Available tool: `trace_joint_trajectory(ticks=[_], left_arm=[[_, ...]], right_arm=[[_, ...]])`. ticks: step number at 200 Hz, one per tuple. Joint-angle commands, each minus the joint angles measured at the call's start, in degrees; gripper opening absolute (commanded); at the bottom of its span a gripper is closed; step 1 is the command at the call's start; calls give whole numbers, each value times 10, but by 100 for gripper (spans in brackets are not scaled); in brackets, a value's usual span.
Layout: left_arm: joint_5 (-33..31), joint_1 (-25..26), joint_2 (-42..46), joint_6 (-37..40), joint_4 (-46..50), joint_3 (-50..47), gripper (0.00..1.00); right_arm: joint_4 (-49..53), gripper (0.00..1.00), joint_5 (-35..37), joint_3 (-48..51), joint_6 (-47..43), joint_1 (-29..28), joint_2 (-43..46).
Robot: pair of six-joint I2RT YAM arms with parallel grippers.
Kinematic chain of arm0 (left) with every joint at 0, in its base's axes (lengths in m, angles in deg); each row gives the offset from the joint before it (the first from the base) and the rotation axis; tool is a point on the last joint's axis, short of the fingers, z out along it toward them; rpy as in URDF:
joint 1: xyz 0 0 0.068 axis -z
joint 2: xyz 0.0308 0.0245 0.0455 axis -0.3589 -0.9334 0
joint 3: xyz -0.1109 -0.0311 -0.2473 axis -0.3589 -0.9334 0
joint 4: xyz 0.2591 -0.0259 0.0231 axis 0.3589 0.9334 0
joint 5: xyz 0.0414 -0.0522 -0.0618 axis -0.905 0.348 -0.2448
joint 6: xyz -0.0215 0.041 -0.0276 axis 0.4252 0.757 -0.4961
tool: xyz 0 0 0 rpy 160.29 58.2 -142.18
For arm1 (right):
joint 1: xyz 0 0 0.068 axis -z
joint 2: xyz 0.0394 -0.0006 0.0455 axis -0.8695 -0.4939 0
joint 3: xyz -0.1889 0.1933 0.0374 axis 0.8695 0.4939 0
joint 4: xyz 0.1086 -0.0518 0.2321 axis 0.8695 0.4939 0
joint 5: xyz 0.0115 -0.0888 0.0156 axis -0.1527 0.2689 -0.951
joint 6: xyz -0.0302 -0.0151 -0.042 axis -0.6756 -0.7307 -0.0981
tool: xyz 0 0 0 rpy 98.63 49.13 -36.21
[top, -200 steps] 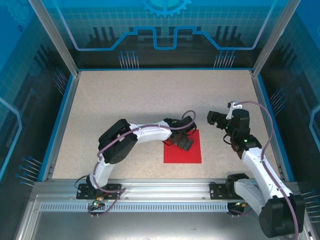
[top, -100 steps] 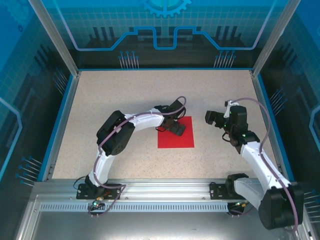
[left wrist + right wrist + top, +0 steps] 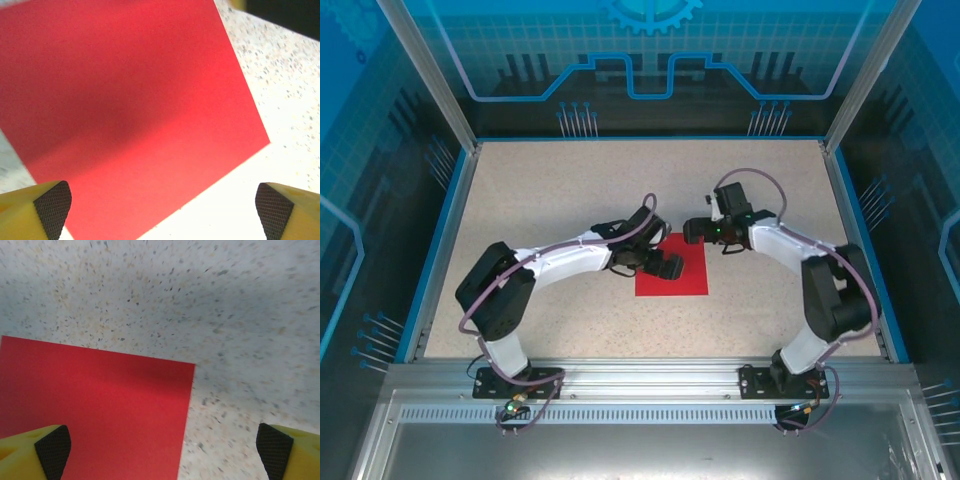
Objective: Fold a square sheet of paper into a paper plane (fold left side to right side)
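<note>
The sheet's edge [image 3: 637, 285] under the robot's left gripper lies flat against the tabletop, so next the right gripper raises the sheet's other side [image 3: 703, 266] before the left gripper takes hold of that edge.
The square sheet of paper [image 3: 686, 274] is bright red and lies flat on the speckled table, unfolded and not in a paper plane shape. My left gripper [image 3: 665, 266] hovers over the middle of the sheet, open, with nothing between its fingers. In the left wrist view the sheet [image 3: 130, 110] spreads ahead of the left gripper [image 3: 162, 210], one edge running diagonally between the fingertips. My right gripper [image 3: 698, 231] stands open at the sheet's far edge. In the right wrist view a corner of the sheet [image 3: 95, 410] lies under the right gripper [image 3: 162, 452].
The speckled tabletop [image 3: 550, 190] is bounded by a blue rim [image 3: 450, 240] and transparent walls. The aluminium rail [image 3: 640, 385] with both arm bases runs along the near edge. Both forearms reach inward and meet over the middle of the table.
The sheet slid up and left early on, then stayed put. My left gripper moved slightly left, staying over the sheet. The right arm swung in from the right to the sheet's far edge.
</note>
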Motion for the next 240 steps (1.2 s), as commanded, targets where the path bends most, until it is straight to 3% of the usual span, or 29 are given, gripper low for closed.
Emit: trace_joint_trajectory(ticks=[1, 89, 161, 186, 240], left_arm=[[59, -2, -17, -63, -28, -24, 95], [46, -2, -92, -87, -14, -15, 75], [28, -2, -86, -87, -23, -28, 69], [33, -6, -71, -91, -43, -41, 68], [81, -40, 4, -98, -114, -103, 68]], right_arm=[[34, 99, 0, -42, -3, -16, -45], [63, 98, -6, -69, 6, -49, -123], [61, 84, -88, -34, 16, -78, -104], [66, 77, -87, -24, 11, -84, -92], [70, 44, -121, -23, -1, -79, -82]])
